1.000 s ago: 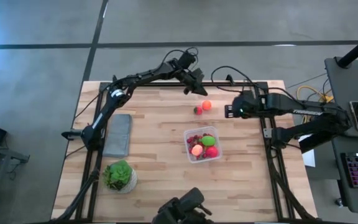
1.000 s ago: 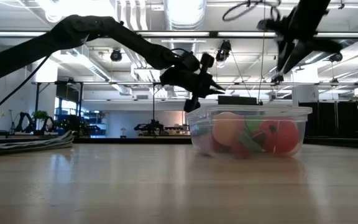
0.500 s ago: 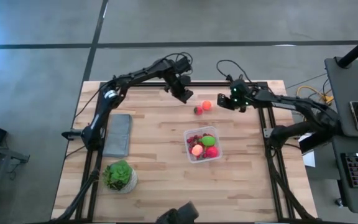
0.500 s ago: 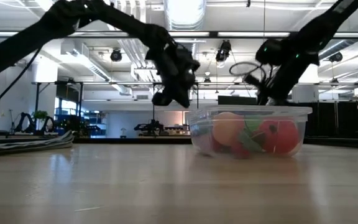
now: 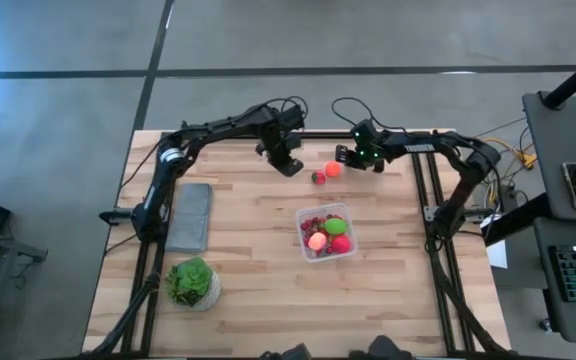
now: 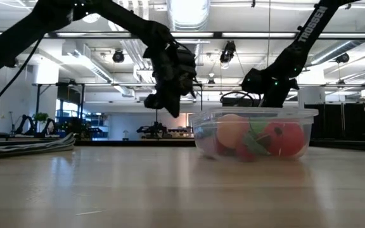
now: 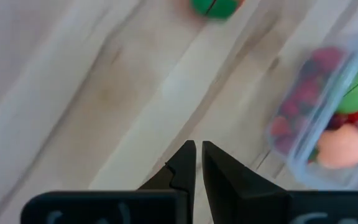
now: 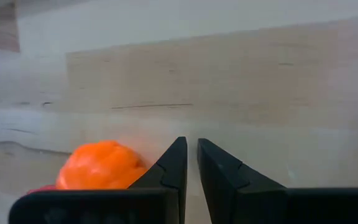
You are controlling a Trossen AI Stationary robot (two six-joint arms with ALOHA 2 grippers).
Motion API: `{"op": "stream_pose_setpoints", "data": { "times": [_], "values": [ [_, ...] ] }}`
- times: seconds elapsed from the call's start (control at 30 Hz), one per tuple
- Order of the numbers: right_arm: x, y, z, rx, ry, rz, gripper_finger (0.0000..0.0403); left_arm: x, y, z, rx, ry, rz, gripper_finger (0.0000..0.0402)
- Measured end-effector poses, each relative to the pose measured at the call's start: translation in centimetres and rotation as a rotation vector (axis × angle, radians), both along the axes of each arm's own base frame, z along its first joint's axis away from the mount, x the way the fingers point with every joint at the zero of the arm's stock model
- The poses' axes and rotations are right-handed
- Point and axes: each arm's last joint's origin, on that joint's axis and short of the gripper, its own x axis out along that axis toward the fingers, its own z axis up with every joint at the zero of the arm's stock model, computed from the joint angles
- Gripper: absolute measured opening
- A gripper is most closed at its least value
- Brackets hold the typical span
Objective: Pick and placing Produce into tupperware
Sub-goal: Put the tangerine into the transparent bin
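Observation:
The shut fingers of the robot's right gripper are beside the orange piece [image 5: 333, 169] and can only push it, so the right gripper should back away, open and straddle the round sides [image 8: 102, 165].
The clear tupperware [image 5: 326, 232] [image 6: 253, 133] stands mid-table and holds green, peach and red produce with small red berries. An orange piece [image 5: 333, 169] [image 8: 101, 165] and a small red-and-green piece [image 5: 319, 177] [image 7: 215, 6] lie on the wood beyond it, toward the far edge. My right gripper [image 5: 342, 156] [image 8: 191, 146] is shut, low and slanting down, just right of the orange piece. My left gripper [image 5: 291, 166] [image 7: 196, 149] is shut and empty. It points down above the bare wood, left of the two loose pieces. My right gripper stands with its shut fingers [image 8: 169, 165] right beside the orange piece, which rests on the table. One finger hides the piece's edge, so I cannot tell whether it touches.
A flat grey slab [image 5: 190, 215] lies at the table's left. A leafy green head in a white bowl [image 5: 193, 283] stands near the front left corner. Cables loop over the far edge behind the right arm. Bare wood lies between the loose pieces and the tupperware.
My right gripper has swung from the table's right side toward the far edge and left, and has sunk down beside the orange piece. My left gripper has drawn back leftward and toward the near edge, tipping from nearly level to pointing steeply down. The produce has stayed put.

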Motion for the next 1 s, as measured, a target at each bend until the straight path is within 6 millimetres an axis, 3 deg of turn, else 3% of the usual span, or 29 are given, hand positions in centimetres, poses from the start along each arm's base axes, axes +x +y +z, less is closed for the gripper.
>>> {"op": "stream_pose_setpoints", "data": {
  "times": [0.23, 0.37, 0.47, 0.57, 0.63, 0.77, 0.9, 1.0],
  "values": [
    [1.4, -1.2, 0.1, -0.007, -0.032, 0.141, 0.0036, -1.9, -1.4, -0.9, 0.014, -0.038, 0.010, 0.0012],
    [4.0, -1.4, -0.3, 0.020, -0.157, 0.399, 0.0036, -3.0, -1.9, -0.5, 0.045, -0.117, 0.055, 0.0012],
    [5.8, -1.2, -0.6, 0.185, -0.292, 0.521, 0.0036, -3.9, -2.3, -0.1, 0.054, -0.157, 0.090, 0.0012],
    [6.9, -0.9, -1.2, 0.215, -0.230, 0.537, 0.0036, -4.6, -2.6, 0.0, 0.060, -0.170, 0.100, 0.0012],
    [7.4, -0.9, -0.7, 0.145, -0.150, 0.511, 0.0036, -5.0, -2.7, -0.1, 0.058, -0.169, 0.106, 0.0012],
    [6.7, -0.9, 1.0, 0.018, 0.018, 0.416, 0.0036, -5.5, -3.0, -1.1, 0.027, -0.123, 0.126, 0.0012],
    [5.5, -1.0, 3.7, -0.050, 0.037, 0.376, 0.0036, -5.7, -3.3, -2.1, 0.017, -0.108, 0.122, 0.0012],
    [4.7, -0.5, 4.3, -0.026, 0.049, 0.383, 0.0036, -5.5, -3.3, -2.6, 0.025, -0.131, 0.119, 0.0012]
  ]
}}
